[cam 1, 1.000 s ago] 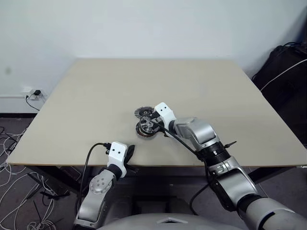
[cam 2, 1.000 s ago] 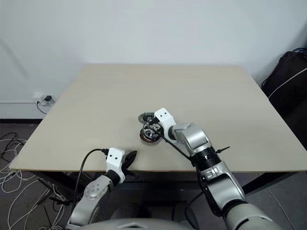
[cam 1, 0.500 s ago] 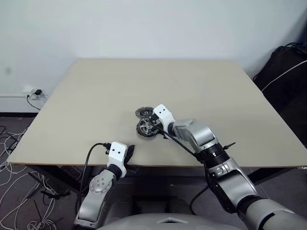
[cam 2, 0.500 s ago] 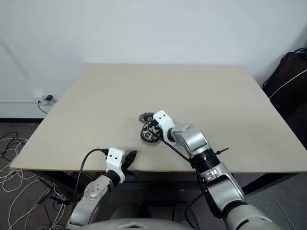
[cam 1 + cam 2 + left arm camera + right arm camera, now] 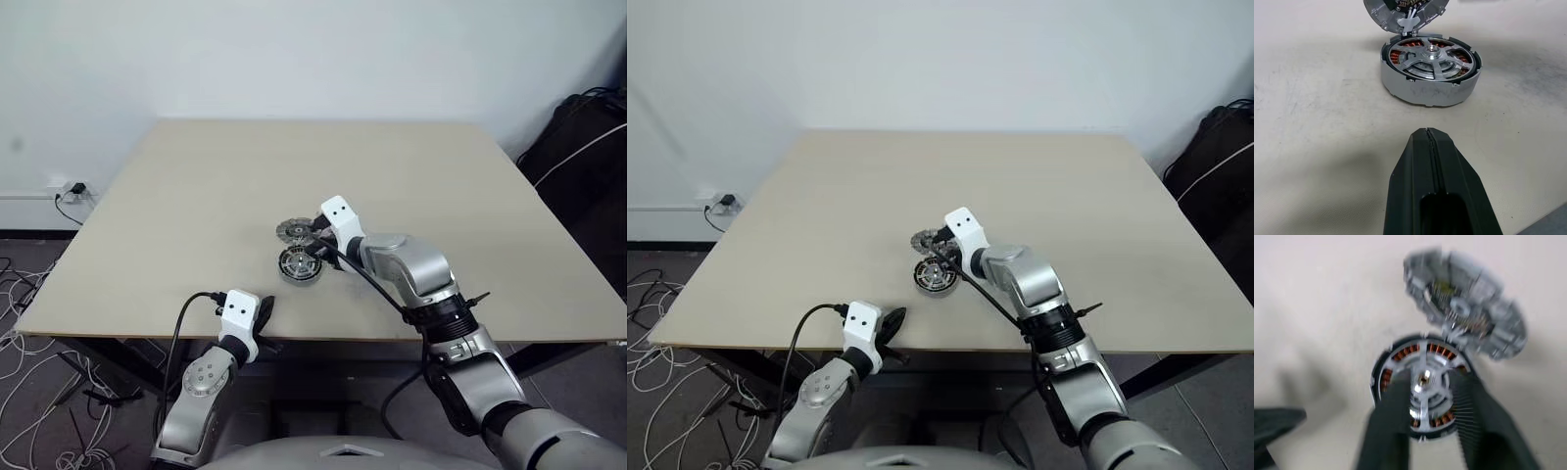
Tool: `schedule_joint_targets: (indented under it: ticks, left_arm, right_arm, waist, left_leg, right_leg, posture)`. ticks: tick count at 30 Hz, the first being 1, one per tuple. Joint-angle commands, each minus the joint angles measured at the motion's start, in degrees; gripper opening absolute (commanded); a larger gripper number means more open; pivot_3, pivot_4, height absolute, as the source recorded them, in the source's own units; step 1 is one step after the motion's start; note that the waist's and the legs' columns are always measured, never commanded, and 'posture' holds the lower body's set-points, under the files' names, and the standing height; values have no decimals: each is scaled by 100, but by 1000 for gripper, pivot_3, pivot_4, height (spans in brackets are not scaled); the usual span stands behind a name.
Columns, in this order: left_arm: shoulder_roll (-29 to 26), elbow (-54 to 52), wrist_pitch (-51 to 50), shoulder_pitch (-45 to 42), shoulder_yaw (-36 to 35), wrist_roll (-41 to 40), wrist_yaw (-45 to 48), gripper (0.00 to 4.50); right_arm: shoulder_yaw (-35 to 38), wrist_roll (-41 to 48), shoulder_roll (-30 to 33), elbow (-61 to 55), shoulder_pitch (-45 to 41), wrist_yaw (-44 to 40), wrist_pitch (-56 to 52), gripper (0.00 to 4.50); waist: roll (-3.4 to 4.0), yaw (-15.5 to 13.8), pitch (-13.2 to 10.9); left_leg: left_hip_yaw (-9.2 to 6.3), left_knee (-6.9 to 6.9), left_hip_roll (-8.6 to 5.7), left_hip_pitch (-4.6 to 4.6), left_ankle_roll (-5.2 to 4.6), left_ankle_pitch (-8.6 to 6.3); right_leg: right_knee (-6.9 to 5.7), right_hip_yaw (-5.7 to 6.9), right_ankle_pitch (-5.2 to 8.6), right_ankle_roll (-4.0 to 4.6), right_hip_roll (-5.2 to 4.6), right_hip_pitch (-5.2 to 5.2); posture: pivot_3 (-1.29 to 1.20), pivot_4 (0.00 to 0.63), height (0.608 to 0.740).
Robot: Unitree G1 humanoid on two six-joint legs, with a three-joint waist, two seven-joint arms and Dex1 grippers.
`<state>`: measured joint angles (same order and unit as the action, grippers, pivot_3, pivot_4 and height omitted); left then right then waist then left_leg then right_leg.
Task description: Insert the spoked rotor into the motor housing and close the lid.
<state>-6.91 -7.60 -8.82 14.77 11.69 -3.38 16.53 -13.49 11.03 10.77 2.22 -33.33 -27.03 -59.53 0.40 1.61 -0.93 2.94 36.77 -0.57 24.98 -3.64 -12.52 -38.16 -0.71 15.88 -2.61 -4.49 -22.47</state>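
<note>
The spoked rotor (image 5: 300, 262) rests level inside the housing's rim (image 5: 280, 264), so as I move the housing, the rotor will stay seated and come along with it.
The motor housing (image 5: 299, 264) sits on the table (image 5: 176, 196), a little in from the front edge. The spoked rotor (image 5: 1431, 55) lies inside it, over the copper windings. The lid (image 5: 292, 230) rests just behind the housing, inner face up, against its far rim. My right gripper (image 5: 316, 249) hovers slightly above the housing, open, with nothing between its fingers (image 5: 1396, 396); the rotor shows through the gap. My left gripper (image 5: 1427, 133) is shut and empty, low at the table's front edge, pointing at the housing from a short way off.
Bare tabletop surrounds the parts on all sides. A black bag (image 5: 588, 137) stands on the floor beyond the table's right edge. Cables (image 5: 24, 294) and a wall socket (image 5: 71, 189) are at the left.
My right gripper opened, let go of the rotor in the housing, and lifted up off it. The left arm has not moved.
</note>
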Motion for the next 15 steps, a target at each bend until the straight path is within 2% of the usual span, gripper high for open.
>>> schedule_joint_targets:
  ticks: [1,9,15]
  left_arm:
    - [16,-94,155,-63,-24,-40,22,0]
    - [-21,-115,175,-40,-22,0,6,0]
    - [-10,-133,182,-22,-41,-3,-32,0]
  right_arm:
    - [87,-12,-216,-43,94,223,242,127]
    - [-110,-475,-664,1094,188,510,1916,56]
    - [-227,-703,-679,1971,200,393,2215,56]
  waist:
    - [0,1,0]
    - [-1,19,1]
    - [0,20,1]
  left_leg:
    - [0,0,0,0,0,0]
    - [1,2,-1,-2,0,0]
    - [1,4,-2,-4,0,0]
  right_leg:
    - [0,0,0,0,0,0]
    - [-1,0,0,-1,3,2]
    - [-3,1,-1,-2,4,5]
  posture:
    - [0,0,740]
    - [0,0,740]
    - [0,0,740]
